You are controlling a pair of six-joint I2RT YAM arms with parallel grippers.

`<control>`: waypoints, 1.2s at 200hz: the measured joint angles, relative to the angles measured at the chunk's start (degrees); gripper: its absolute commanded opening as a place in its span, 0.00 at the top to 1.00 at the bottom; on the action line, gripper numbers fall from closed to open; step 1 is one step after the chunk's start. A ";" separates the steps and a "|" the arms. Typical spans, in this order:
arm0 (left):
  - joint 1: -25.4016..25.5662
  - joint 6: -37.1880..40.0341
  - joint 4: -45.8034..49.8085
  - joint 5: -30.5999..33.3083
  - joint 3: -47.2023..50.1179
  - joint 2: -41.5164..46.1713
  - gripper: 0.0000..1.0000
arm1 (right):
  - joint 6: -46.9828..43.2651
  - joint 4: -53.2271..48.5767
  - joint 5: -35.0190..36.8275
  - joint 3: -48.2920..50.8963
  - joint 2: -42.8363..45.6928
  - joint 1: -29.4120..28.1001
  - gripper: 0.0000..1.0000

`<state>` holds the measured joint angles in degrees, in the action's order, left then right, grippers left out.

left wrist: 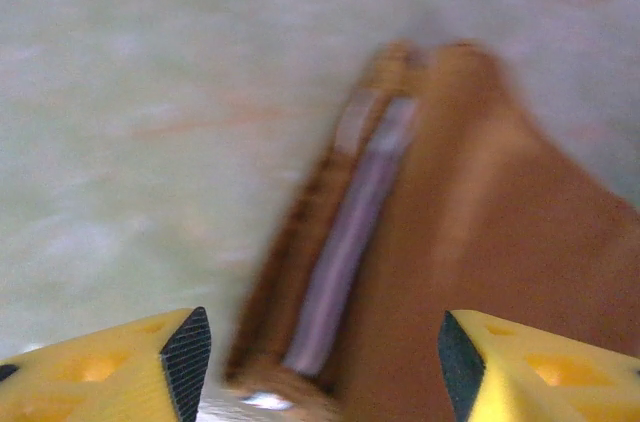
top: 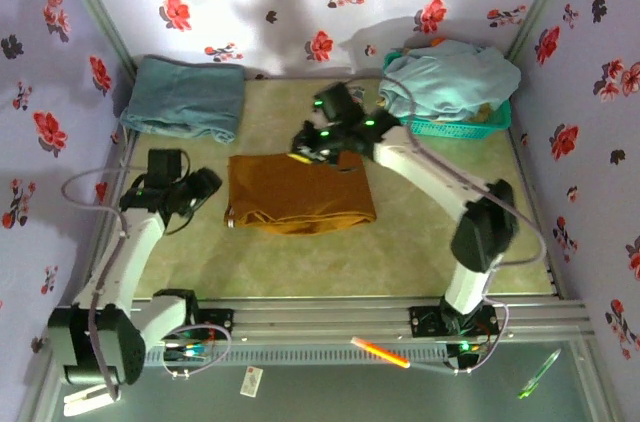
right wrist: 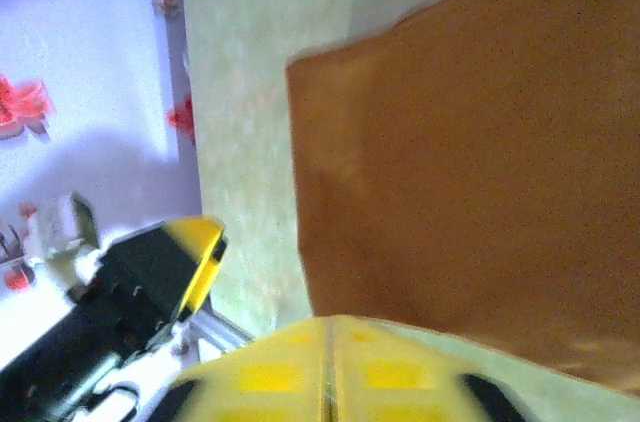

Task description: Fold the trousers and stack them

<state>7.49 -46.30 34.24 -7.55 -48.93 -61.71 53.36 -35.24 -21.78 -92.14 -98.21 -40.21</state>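
I should first drag the teal-blue garment [top: 185, 98] over with my left gripper while my right gripper backs to the trousers' side edge [top: 367, 190], because the garment is out of line with the trousers.
The mustard-brown trousers [top: 300, 192] lie folded into a flat rectangle in the middle of the table. My left gripper [top: 207, 186] hovers at their left edge, open. In the left wrist view, which is blurred, its yellow fingers [left wrist: 187, 357] straddle the trousers' [left wrist: 470, 242] pale striped waistband trim [left wrist: 350, 242], with the gripper [left wrist: 323, 362] wide apart. My right gripper [top: 313, 145] sits at the trousers' far edge. Its yellow fingers [right wrist: 270, 377] are pressed together, shut with nothing seen between them, just off the cloth's [right wrist: 470, 142] corner; the gripper [right wrist: 330, 382] points across the fold.
A folded dusty teal-blue garment [top: 185, 97] lies at the back left. A teal basket [top: 500, 122] at the back right holds a pale aqua-blue garment [top: 450, 77]. An orange pen [top: 380, 352] and a green pen [top: 540, 372] rest on the front ledge. Flowered walls enclose three sides.
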 measured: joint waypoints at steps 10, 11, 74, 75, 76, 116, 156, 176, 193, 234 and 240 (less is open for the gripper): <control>4.39 0.24 -0.28 0.22 -4.57 -2.78 0.47 | -0.07 1.57 0.63 4.83 3.48 3.67 1.00; 4.68 0.22 -0.37 0.22 -4.87 -2.97 0.48 | -0.07 1.66 0.63 5.16 3.67 3.89 1.00; 19.89 -0.63 -11.41 -1.40 -4.94 -18.34 0.81 | 1.33 14.12 -1.22 30.27 1.20 10.97 1.00; 19.91 -0.57 -11.78 -1.51 -4.37 -18.34 0.81 | 1.36 14.32 -1.31 30.47 1.05 10.97 1.00; 19.89 -0.50 -11.96 -1.55 -4.09 -18.34 0.82 | 1.40 14.73 -1.42 30.86 0.79 10.97 1.00; 17.05 -1.20 -20.02 -3.30 13.42 -17.29 0.83 | 4.31 29.18 -8.39 39.87 -3.89 12.46 1.00; 9.75 -0.46 -24.44 -5.73 18.97 -11.80 0.79 | 4.20 35.85 -14.80 43.60 -3.80 15.30 1.00; 8.76 0.61 -24.37 -6.67 18.93 -11.80 0.78 | 1.97 33.22 -15.56 42.51 -3.61 16.11 1.00; 8.61 1.36 -23.78 -7.10 18.71 -11.61 0.76 | -0.33 28.79 -14.86 41.05 -2.29 16.76 1.00; 7.80 3.72 -12.98 -5.97 14.91 -3.21 0.51 | -3.87 17.51 -11.82 37.16 5.95 17.99 1.00; 7.58 3.93 -11.04 -5.55 13.11 -1.99 0.44 | -4.07 16.55 -11.54 36.28 6.95 17.99 1.00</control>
<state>15.07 -42.37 23.20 -13.10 -35.81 -63.70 49.30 -18.70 -33.32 -55.86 -91.26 -22.22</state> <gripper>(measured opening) 0.442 0.063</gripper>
